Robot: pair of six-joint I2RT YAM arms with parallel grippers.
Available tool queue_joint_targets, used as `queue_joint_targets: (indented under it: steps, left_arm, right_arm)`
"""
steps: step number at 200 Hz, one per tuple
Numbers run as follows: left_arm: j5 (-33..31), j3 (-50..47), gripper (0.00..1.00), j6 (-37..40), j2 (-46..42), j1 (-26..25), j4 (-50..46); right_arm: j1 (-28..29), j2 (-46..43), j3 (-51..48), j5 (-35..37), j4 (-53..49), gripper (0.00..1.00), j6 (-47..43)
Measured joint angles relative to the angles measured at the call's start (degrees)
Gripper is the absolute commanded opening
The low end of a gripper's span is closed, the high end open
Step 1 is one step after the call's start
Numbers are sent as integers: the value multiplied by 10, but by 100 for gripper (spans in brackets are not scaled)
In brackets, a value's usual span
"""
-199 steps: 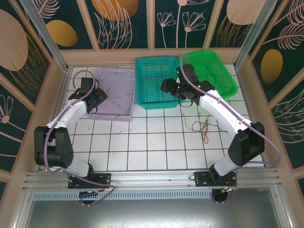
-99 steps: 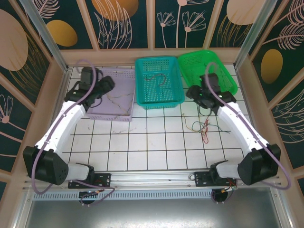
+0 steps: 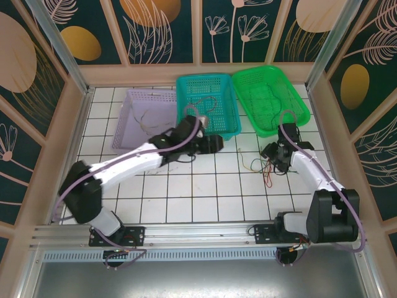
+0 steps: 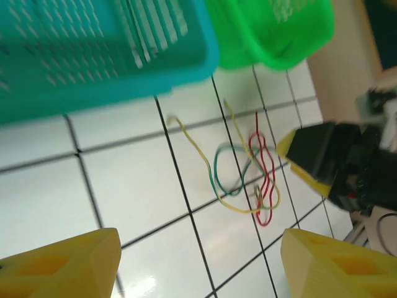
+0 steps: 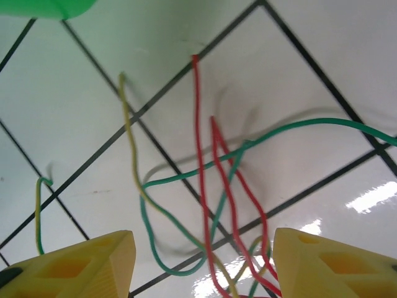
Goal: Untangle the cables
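Note:
Next, I take the yellow cable's loose part (image 4: 207,165) with my left gripper and pull it out toward the purple basket, because the yellow cable crosses the red cable (image 4: 257,211) under my right gripper.
A tangle of green, yellow and red cables (image 3: 263,166) lies on the white tiles right of centre. In the right wrist view the red cable (image 5: 200,161), green cable (image 5: 186,180) and yellow cable (image 5: 131,149) cross each other between my open fingers. My right gripper (image 3: 271,153) (image 5: 203,248) hovers low over the tangle, holding nothing. My left gripper (image 3: 217,144) (image 4: 200,248) is open and empty, in front of the teal basket and left of the tangle (image 4: 245,171). The right gripper's dark body (image 4: 338,162) stands just beyond the tangle.
Three baskets line the back: purple (image 3: 132,105) with a pale wire, teal (image 3: 208,134) with a brown wire, green (image 3: 273,129) with a thin green wire. The teal basket's rim (image 4: 111,68) is close above my left fingers. Wooden walls enclose the table.
My left arm swung from the purple basket to the middle, toward the tangle. My right arm came back from the teal basket, past the green one, down over the tangle.

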Motion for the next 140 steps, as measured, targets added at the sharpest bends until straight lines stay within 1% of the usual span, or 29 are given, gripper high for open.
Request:
queue_joint_targets:
  steps: [23, 44, 74, 96, 110, 140]
  left_arm:
    - [30, 20, 72, -38, 95, -25, 44]
    - [48, 49, 72, -70, 164, -35, 72]
    - [64, 92, 72, -101, 221, -41, 97]
    - [70, 146, 69, -109, 260, -48, 98]
    - [73, 181, 62, -112, 284, -56, 96]
    - [71, 223, 37, -109, 316, -68, 74]
  right_arm:
    - [16, 9, 3, 0, 7, 62, -13]
    - [16, 13, 1, 0, 10, 62, -13]
    - [16, 12, -13, -2, 15, 62, -11]
    - [17, 12, -19, -4, 17, 62, -12]
    - [18, 12, -21, -6, 19, 62, -11]
    - [17, 13, -35, 6, 18, 62, -11]
